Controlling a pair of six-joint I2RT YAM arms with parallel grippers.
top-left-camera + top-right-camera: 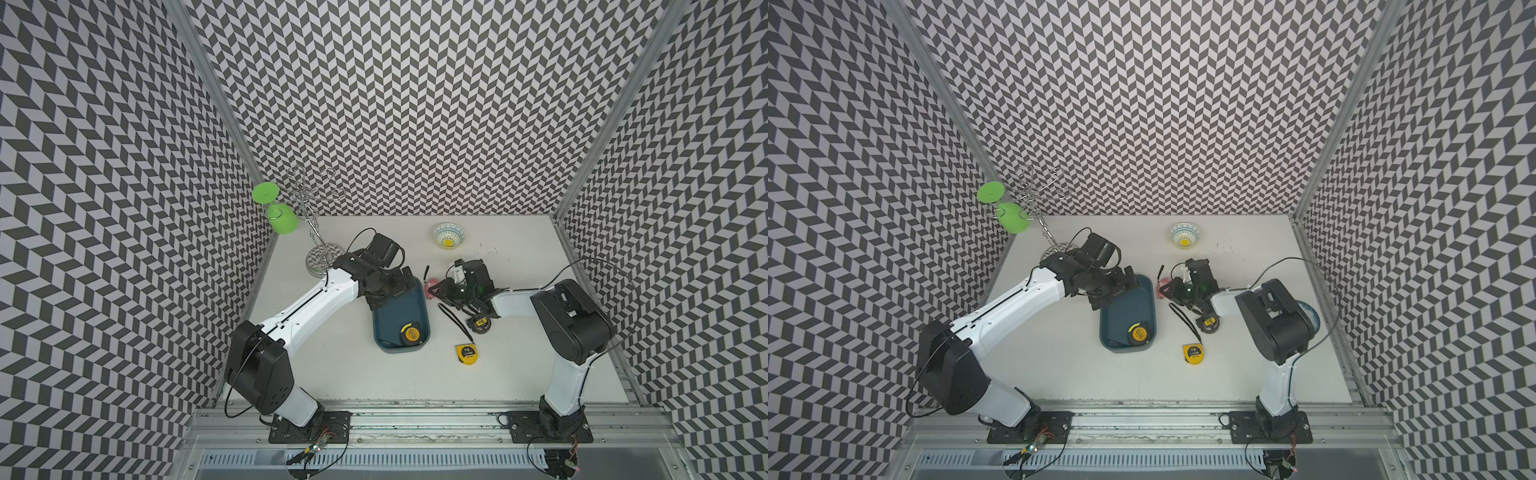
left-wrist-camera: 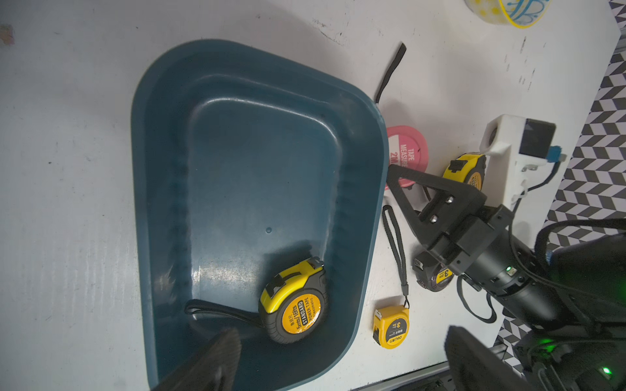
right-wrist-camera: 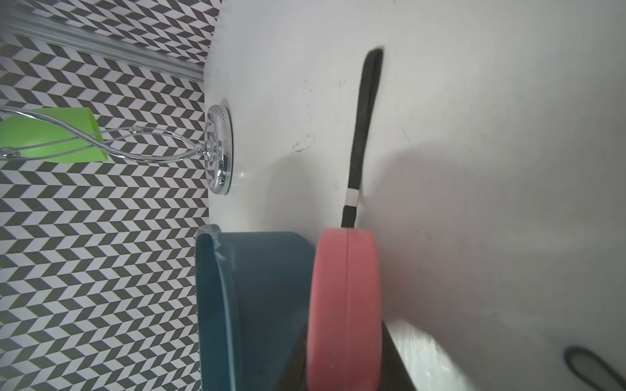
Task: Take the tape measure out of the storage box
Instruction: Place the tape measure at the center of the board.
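Observation:
My right gripper is holding the pink tape measure (image 1: 431, 285), so it should let go and move back before it takes the yellow-and-black one (image 1: 410, 333) from my left gripper.
The teal storage box (image 1: 390, 328) (image 1: 1119, 332) (image 2: 257, 162) lies mid-table. In its near corner rests a yellow-and-black tape measure (image 1: 410, 333) (image 1: 1139, 333) (image 2: 294, 303) with a black strap. My left gripper (image 1: 390, 291) (image 1: 1113, 291) (image 2: 338, 357) hangs open over the box's far end, holding nothing. My right gripper (image 1: 436, 289) (image 3: 343, 355) is shut on a pink round tape measure (image 2: 408, 145) (image 3: 343, 298), just outside the box's right rim. Whether the pink one touches the table, I cannot tell.
On the table right of the box lie a small yellow tape measure (image 1: 468, 353) (image 2: 391, 326), a dark one (image 1: 480, 323) (image 2: 435, 276) and another yellow-black one (image 2: 465, 171). A patterned bowl (image 1: 449, 236) sits at the back. A chrome rack (image 1: 320, 257) with a green cup (image 1: 284, 222) stands back left.

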